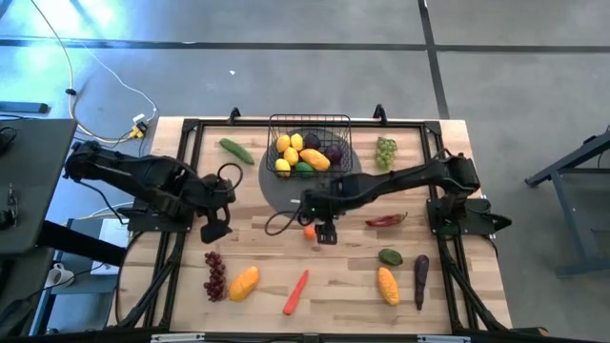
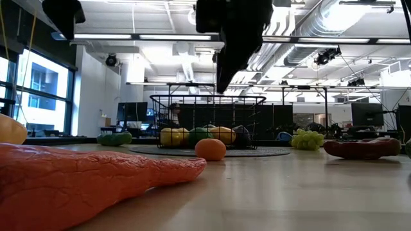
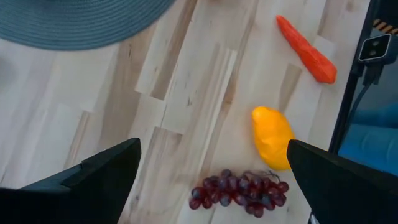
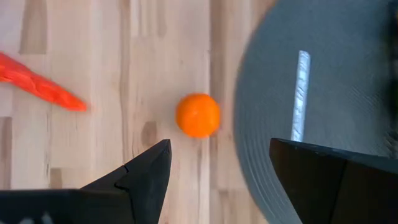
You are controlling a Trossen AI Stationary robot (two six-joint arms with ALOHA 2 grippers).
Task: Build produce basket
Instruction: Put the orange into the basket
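The fruit lies clear of the mat, in line with the gap between my right gripper's open fingers. My right gripper should keep lowering them until they are on either side of the small orange fruit (image 1: 310, 232).
The black wire basket (image 1: 310, 141) stands on the grey round mat (image 1: 286, 186) and holds lemons, a mango and dark fruit. A small orange fruit (image 1: 310, 230) lies on the table beside the mat's near edge; it also shows in the right wrist view (image 4: 198, 115) and the low view (image 2: 210, 149). My right gripper (image 1: 325, 230) is open above and just beside this fruit, well clear of the table (image 2: 234, 45), and touches nothing (image 4: 221, 180). My left gripper (image 1: 214, 229) is open and empty above the table's left part (image 3: 211, 180), over the red grapes (image 3: 239, 191).
Loose on the table: cucumber (image 1: 236, 150), green grapes (image 1: 385, 151), red chili (image 1: 386, 220), a green fruit (image 1: 390, 256), mango (image 1: 387, 284), eggplant (image 1: 420, 281), carrot (image 1: 296, 292), another mango (image 1: 244, 282) and red grapes (image 1: 215, 274).
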